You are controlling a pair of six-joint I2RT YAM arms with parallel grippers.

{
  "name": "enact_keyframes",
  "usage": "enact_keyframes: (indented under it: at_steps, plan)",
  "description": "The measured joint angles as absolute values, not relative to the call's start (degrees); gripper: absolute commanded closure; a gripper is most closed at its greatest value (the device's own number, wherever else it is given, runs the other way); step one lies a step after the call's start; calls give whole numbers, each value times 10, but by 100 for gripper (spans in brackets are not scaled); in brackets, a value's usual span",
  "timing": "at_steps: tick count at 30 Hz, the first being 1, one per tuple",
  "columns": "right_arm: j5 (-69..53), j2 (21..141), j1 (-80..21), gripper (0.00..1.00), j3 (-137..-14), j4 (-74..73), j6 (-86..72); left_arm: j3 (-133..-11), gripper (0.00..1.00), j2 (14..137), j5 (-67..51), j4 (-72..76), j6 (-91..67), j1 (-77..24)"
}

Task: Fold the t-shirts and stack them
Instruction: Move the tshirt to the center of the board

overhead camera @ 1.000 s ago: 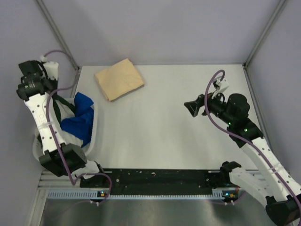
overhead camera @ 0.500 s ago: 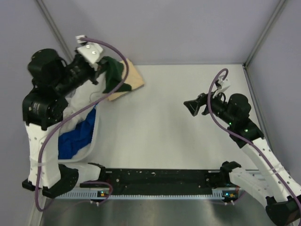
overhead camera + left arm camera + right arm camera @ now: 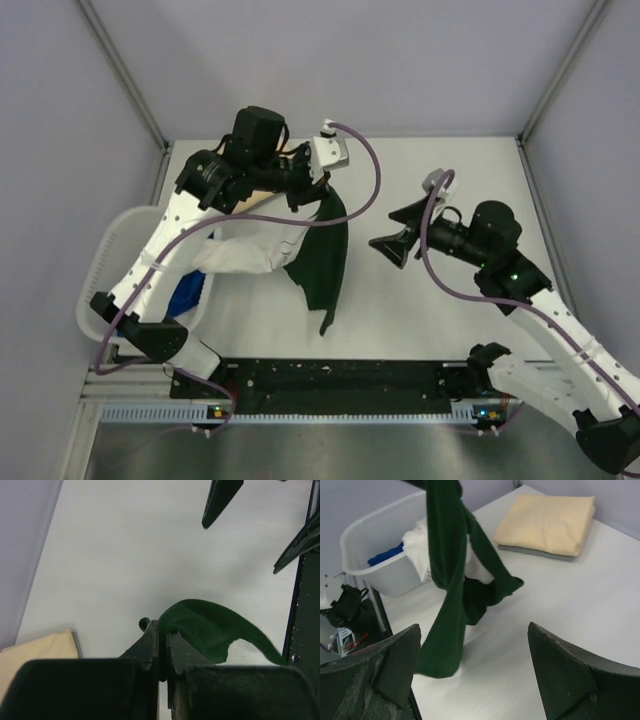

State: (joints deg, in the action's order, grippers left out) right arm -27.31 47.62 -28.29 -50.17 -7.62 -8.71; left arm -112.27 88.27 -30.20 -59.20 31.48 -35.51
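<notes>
I expect the t-shirt's white body to trail clear in a heap when I pull the t-shirt's dark green sleeve, because the white body hangs loosely over the basket's rim.
My left gripper is shut on the dark green sleeve of the white t-shirt and holds it up over the table's middle. The sleeve hangs in the air, clear of the table, and the white body trails back towards the basket. It also shows in the right wrist view. My right gripper is open and empty, just right of the hanging sleeve. The folded tan t-shirt lies at the back left, mostly hidden behind my left arm in the top view. A blue t-shirt lies in the basket.
The white plastic basket stands at the table's left edge and shows in the right wrist view. A grey layer lies under the tan shirt. The black rail runs along the near edge. Grey walls enclose the table.
My left arm has swung from the basket out over the table, pulling the white and green t-shirt up and out. My right gripper has moved a little left towards it.
</notes>
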Motion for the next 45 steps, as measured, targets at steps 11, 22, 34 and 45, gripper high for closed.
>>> enact_keyframes:
  at_steps: [11,22,34,45]
  plan:
    - [-331,705,-342,13,-496,76,-75,-1123,100,853,-287,-591,316,-355]
    - [-308,778,-364,100,-516,173,-154,-1115,33,842,-260,-582,313,-353]
    - [-314,759,-293,100,-562,37,-186,-877,1,743,-138,-563,384,-289]
    - [-311,754,-291,100,-586,-31,-176,-631,73,727,36,-532,473,-281]
